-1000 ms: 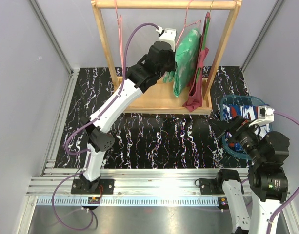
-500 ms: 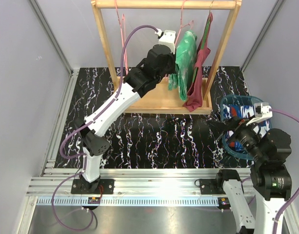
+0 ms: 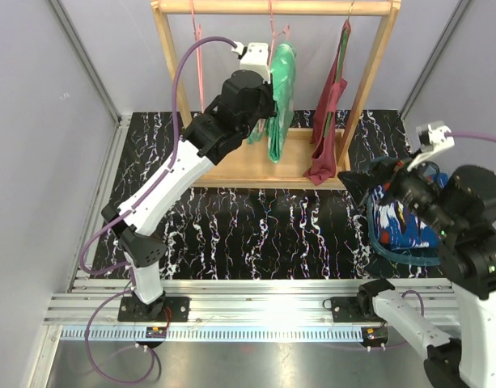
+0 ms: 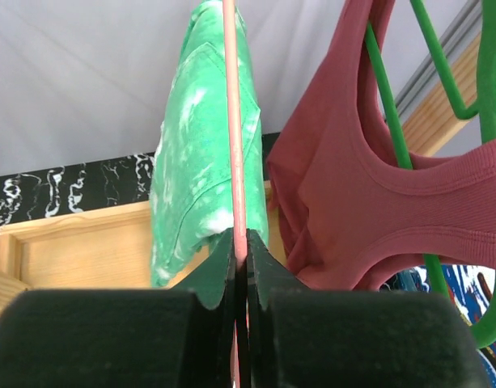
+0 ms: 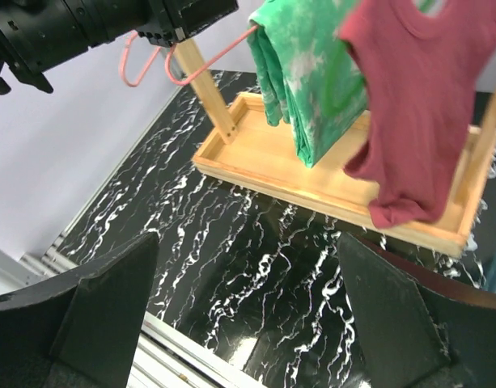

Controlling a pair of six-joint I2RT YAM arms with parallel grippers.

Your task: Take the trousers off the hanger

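Note:
The robot's left gripper is closed on the pink hanger point(image 5: 219, 59), right beside the green trousers, so the right gripper should go on moving toward their near edge point(image 3: 277, 121) and close there.
The bright green trousers point(image 3: 281, 97) hang folded over a pink hanger point(image 3: 271, 24) on the wooden rack's top rail. My left gripper point(image 3: 266, 113) is shut on that hanger. In the left wrist view my jaws point(image 4: 239, 242) pinch the pink hanger rod point(image 4: 234, 145), with the green trousers point(image 4: 199, 162) just behind it. The dark blue trousers point(image 3: 401, 218) lie in a teal basket point(image 3: 377, 242) at the right. My right gripper point(image 3: 362, 184) is open and empty beside the basket, and in the right wrist view it point(image 5: 248, 323) hovers above the black mat.
A maroon sleeveless top point(image 3: 328, 121) hangs on a green hanger point(image 4: 393, 137) at the rack's right end. The wooden rack base tray point(image 3: 248, 170) stands at the back. An empty pink hanger point(image 3: 201, 56) hangs at the rail's left. Grey walls close both sides.
My left gripper has slid the pink hanger with the green trousers leftward along the rail, away from the maroon top. My right arm has risen above the basket.

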